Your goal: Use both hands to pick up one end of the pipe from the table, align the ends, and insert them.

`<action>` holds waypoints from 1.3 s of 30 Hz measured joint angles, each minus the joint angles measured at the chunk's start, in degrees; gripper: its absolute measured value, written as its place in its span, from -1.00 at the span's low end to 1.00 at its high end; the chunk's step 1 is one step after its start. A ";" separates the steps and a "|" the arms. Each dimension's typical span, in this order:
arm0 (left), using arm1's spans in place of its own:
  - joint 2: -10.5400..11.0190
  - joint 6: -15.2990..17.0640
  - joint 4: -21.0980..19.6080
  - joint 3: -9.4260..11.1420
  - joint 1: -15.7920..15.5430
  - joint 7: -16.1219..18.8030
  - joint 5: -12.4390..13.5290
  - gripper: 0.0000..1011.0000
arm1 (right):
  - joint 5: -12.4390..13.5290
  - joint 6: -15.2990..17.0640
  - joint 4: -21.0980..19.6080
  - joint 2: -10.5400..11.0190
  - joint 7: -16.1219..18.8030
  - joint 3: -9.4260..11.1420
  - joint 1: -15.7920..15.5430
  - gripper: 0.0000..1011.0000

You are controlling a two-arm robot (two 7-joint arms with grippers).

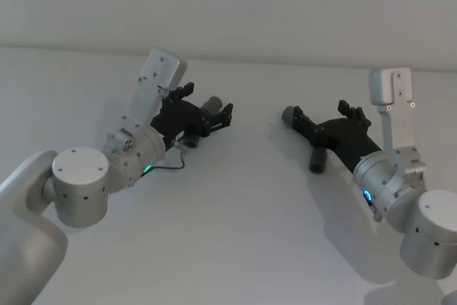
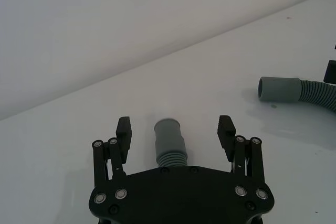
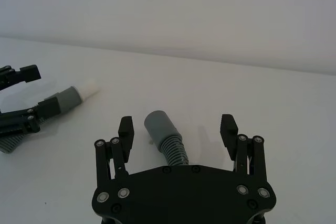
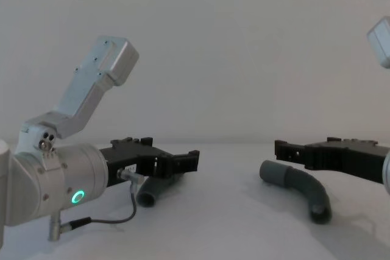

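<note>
I expect the cuff end (image 4: 274, 173) to stick out forward instead of drooping when I lift, because my right gripper, still open above the pipe, will come down and grip the ribbed part (image 4: 305, 186) close behind it.
Two dark grey pipe pieces lie apart on the white table (image 1: 235, 241). My left gripper (image 1: 208, 103) is open and low over the left pipe piece (image 2: 169, 139), whose smooth cuff end sits between the fingers. In the right wrist view that piece (image 3: 64, 99) carries a white tip (image 3: 86, 88). My right gripper (image 1: 325, 114) is open too, straddling the ribbed part of the right pipe piece (image 1: 315, 156); its cuff end (image 3: 157, 124) pokes out ahead of the fingertips. The chest view shows the bent right piece (image 4: 301, 188) resting on the table under that gripper (image 4: 287, 149).
A plain wall stands behind the table's far edge. A thin black cable (image 4: 116, 217) hangs from the left wrist. Bare table surface separates the two pieces.
</note>
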 joint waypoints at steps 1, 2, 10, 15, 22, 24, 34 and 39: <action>0.00 0.00 0.00 0.00 0.00 0.00 0.00 0.98 | 0.00 0.00 0.00 0.00 0.00 0.00 0.00 0.98; 0.00 0.00 0.00 0.00 0.00 0.00 0.00 0.98 | 0.00 0.00 0.00 0.00 0.00 0.00 0.00 0.98; 0.00 0.00 0.00 0.00 0.00 0.00 0.00 0.98 | 0.00 0.00 0.00 0.00 0.00 0.00 0.00 0.98; 0.00 0.00 0.00 0.00 0.00 0.00 0.00 0.98 | 0.00 0.00 0.00 0.00 0.00 0.00 0.00 0.98; 0.00 0.00 0.00 0.00 0.00 0.00 0.00 0.98 | 0.00 0.00 0.00 0.00 0.00 0.00 0.00 0.98; 0.00 0.00 0.00 0.00 0.00 0.00 0.00 0.98 | 0.00 0.00 0.00 0.00 0.00 0.00 0.00 0.98; 0.00 0.00 0.00 0.00 0.00 0.00 0.00 0.98 | 0.00 0.00 0.00 0.00 0.00 0.00 0.00 0.98; 0.00 0.00 0.00 0.00 0.00 0.00 0.00 0.98 | 0.00 0.00 0.00 0.00 0.00 0.00 0.00 0.98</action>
